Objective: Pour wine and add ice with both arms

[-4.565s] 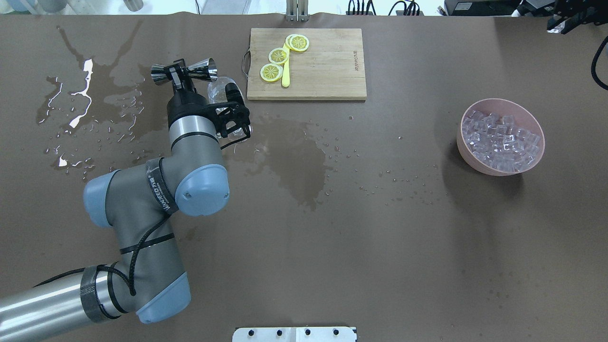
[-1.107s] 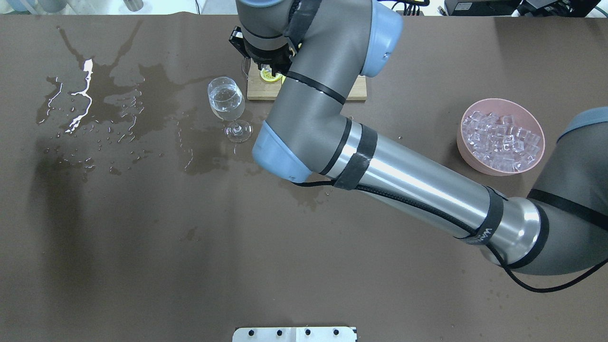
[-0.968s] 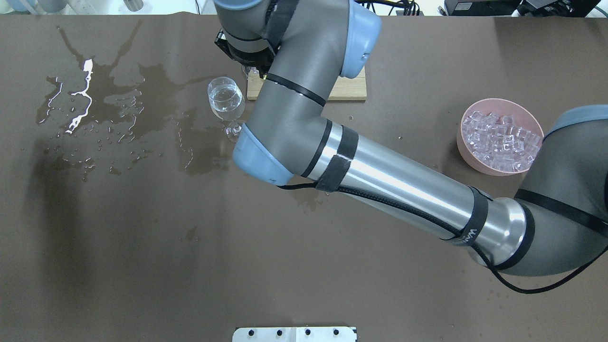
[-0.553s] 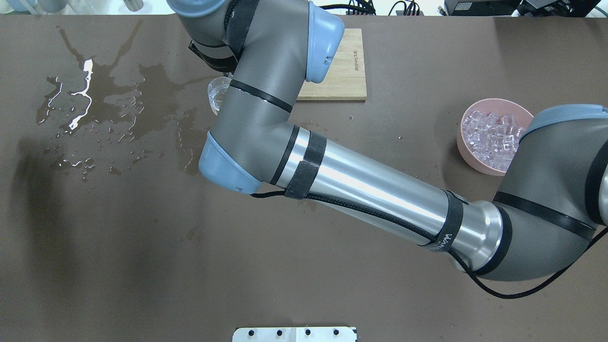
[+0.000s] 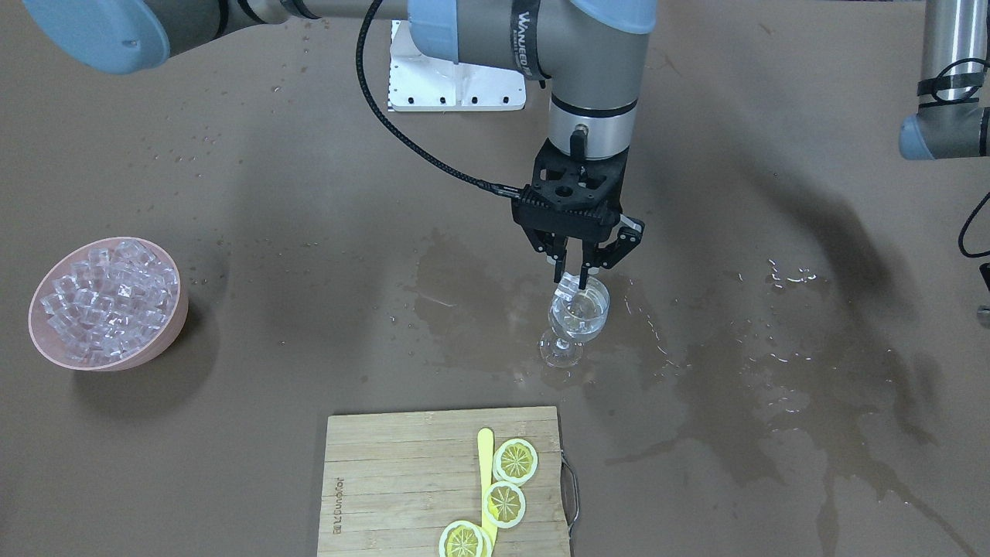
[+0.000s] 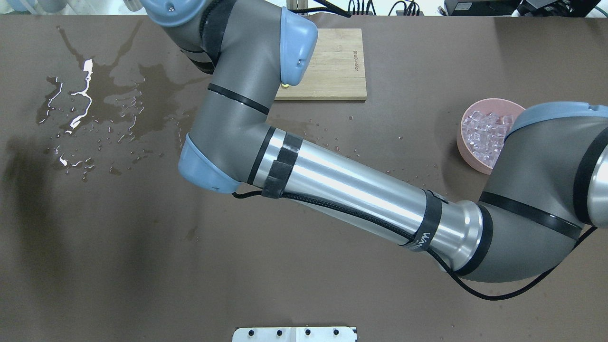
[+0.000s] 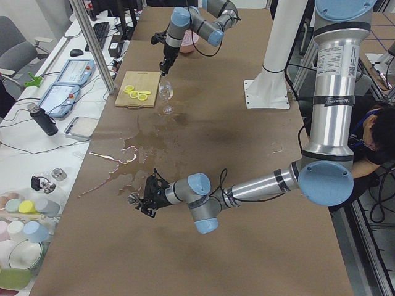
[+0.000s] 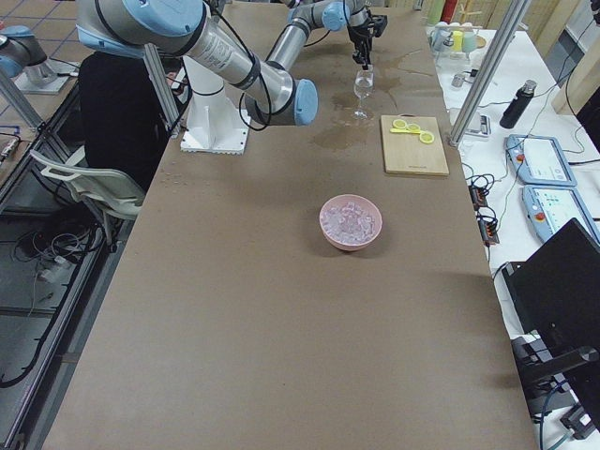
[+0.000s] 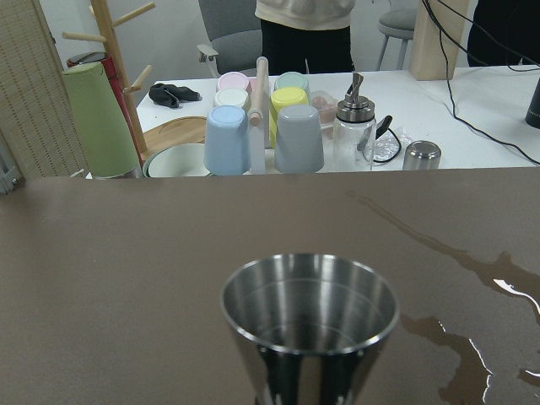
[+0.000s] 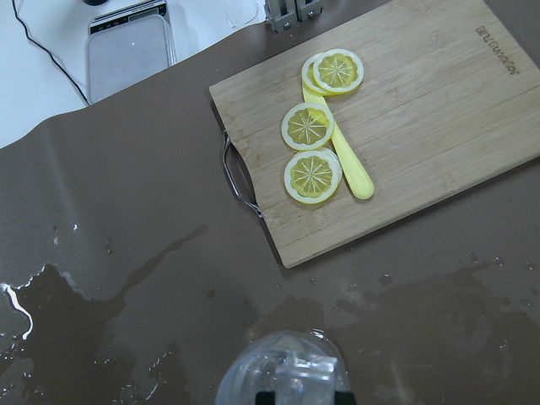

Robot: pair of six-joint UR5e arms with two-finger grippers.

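Observation:
My right gripper is holding the ice cube (image 5: 564, 288), which hangs from my fingers over the wine glass's opening (image 5: 591, 287). It should keep pointing down and let go inside the wine glass's rim.
A stemmed wine glass (image 5: 576, 319) stands on the wet brown table and holds clear wine (image 5: 580, 328). My right gripper (image 5: 571, 275) hangs straight down over its rim, shut on one ice cube (image 5: 567, 288). The right wrist view shows that cube (image 10: 305, 371) above the glass rim (image 10: 245, 375). In the overhead view the right arm (image 6: 332, 175) hides the glass. My left gripper (image 7: 148, 198) is low near the table's left end, shut on a steel jigger (image 9: 310, 325) held upright.
A pink bowl (image 5: 178, 313) full of ice (image 5: 100, 302) stands on the robot's right side. A bamboo cutting board (image 5: 387, 480) with lemon slices (image 5: 516, 460) and a yellow knife lies beyond the glass. Spilled puddles (image 5: 773, 371) spread toward the robot's left.
The left arm with the jigger has left the overhead view. The right arm has swept in from the far right and now covers the glass.

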